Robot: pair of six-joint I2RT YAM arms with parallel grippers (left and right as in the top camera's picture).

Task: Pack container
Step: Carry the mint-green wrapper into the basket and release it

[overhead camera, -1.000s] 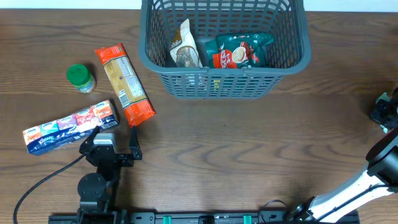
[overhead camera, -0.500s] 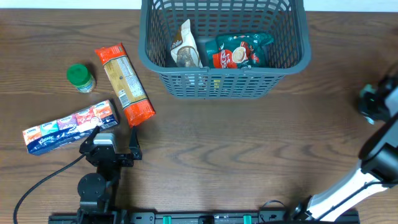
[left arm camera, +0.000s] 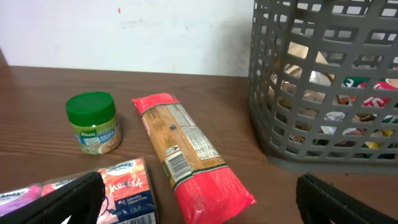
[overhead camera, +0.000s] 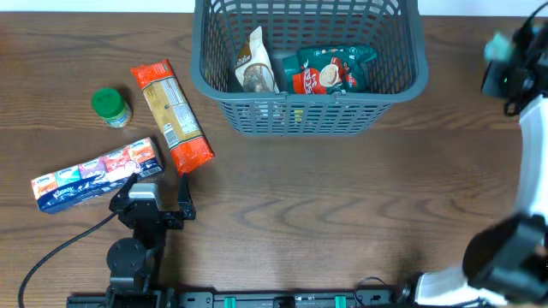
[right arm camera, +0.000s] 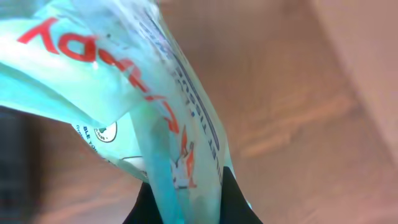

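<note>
The way from the raised teal packet to the open container is clear, so my right gripper should continue to go across and let go above the green-and-red packet.
The container is a large grey-blue lattice basket at the top middle of the overhead view; it also shows at the right of the left wrist view. Inside lie a brown-and-white packet and a green-and-red packet. My right gripper is raised to the right of the container and is shut on a light teal plastic packet with red lettering. My left gripper is open and empty at the front left, just in front of a pasta packet and a tissue pack.
A green-lidded jar stands at the left, beyond the tissue pack; it also shows in the left wrist view. A black cable runs from the left arm's gripper toward the front-left corner.
My right arm has risen and swung from the right edge up toward the container's right side, carrying the teal packet. The left arm and table items have not moved.
</note>
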